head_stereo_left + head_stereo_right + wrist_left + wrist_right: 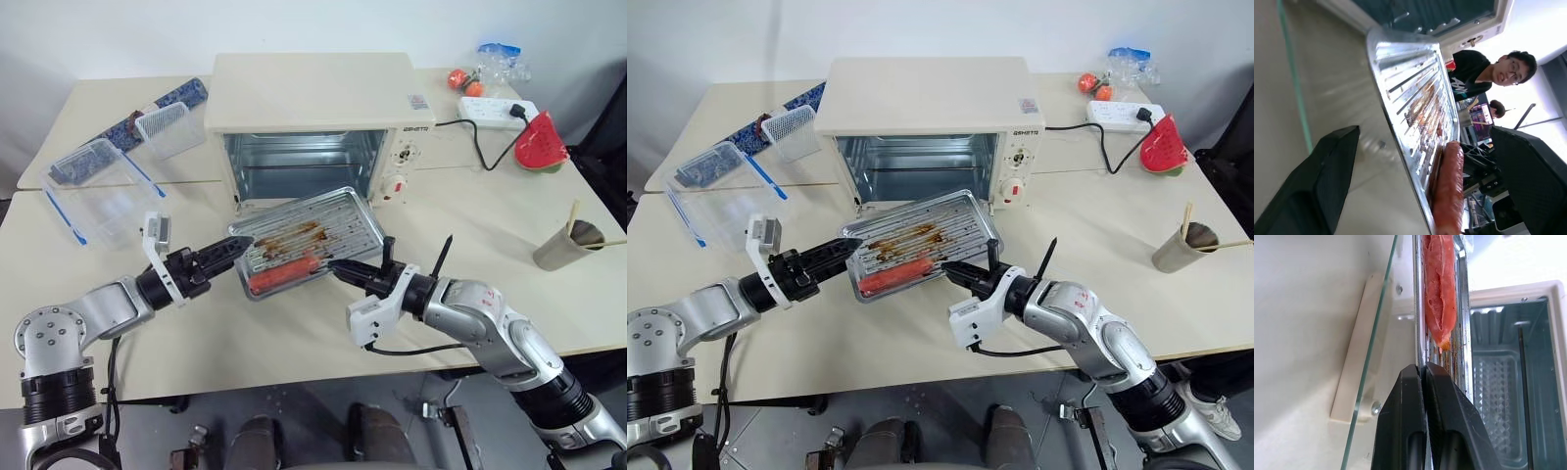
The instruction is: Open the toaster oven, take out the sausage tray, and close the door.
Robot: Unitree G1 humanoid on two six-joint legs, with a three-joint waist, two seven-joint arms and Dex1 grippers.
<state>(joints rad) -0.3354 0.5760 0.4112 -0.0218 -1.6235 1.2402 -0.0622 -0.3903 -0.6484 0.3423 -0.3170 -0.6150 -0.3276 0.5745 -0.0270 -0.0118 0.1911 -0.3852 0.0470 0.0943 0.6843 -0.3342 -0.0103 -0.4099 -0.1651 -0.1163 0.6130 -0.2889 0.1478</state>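
The red sausage (284,275) rests against the tray's raised rim (292,286), so it will ride along in place when I carry the tray with my left gripper.
The cream toaster oven (313,98) stands open at the back of the table, its shiny inside bare. Its glass door (1400,298) lies folded down flat, the cream handle (1354,362) toward me. The silver sausage tray (309,235), grease-stained and carrying one red sausage (284,272), is held tilted just above the door. My right gripper (338,266) is shut on the tray's near right rim. My left gripper (245,243) is open at the tray's left edge, with one black finger (1317,186) on each side of the rim.
Clear plastic containers (98,191) (171,127) and a blue patterned roll (157,108) lie at the left. At the right are a power strip (498,110), a watermelon slice (541,145) and a paper cup with sticks (568,245). A person (1484,73) sits beyond the table.
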